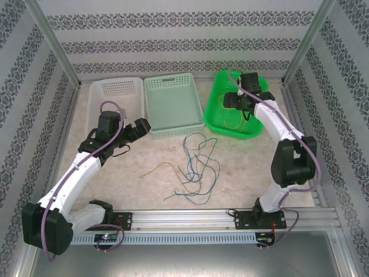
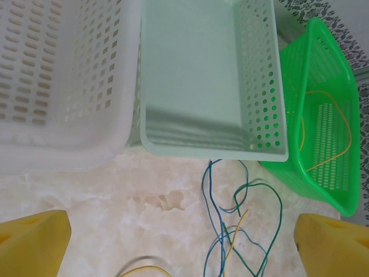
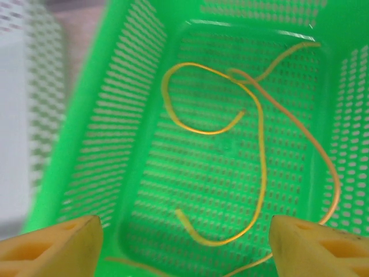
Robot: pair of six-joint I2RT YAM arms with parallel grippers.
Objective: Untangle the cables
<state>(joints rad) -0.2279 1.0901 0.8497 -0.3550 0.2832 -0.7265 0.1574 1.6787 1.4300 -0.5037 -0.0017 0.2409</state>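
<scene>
My left gripper keeps moving in, as its open fingers have a clear way (image 1: 167,146) to the tangle's loose ends (image 1: 196,152) by the mint basket, until they surround one.
A loose tangle of thin blue, dark green and yellow cables (image 1: 196,167) lies on the marble table in front of the baskets. In the left wrist view its blue strands (image 2: 222,225) cross a green loop (image 2: 277,213) and a yellow end (image 2: 236,234). My left gripper (image 1: 141,128) hovers open to the left of the tangle, nothing between its yellow fingertips (image 2: 34,242). My right gripper (image 1: 239,107) is open above the green basket (image 1: 216,115). On the basket floor below it lie a yellow cable (image 3: 262,173) and an orange one (image 3: 311,144), free of the fingers.
A white basket (image 1: 95,112) and a mint basket (image 1: 151,109) stand at the back, left of the green one. The tangle's yellow cable (image 1: 161,167) runs out to the left. Metal frame posts and patterned walls close in the table.
</scene>
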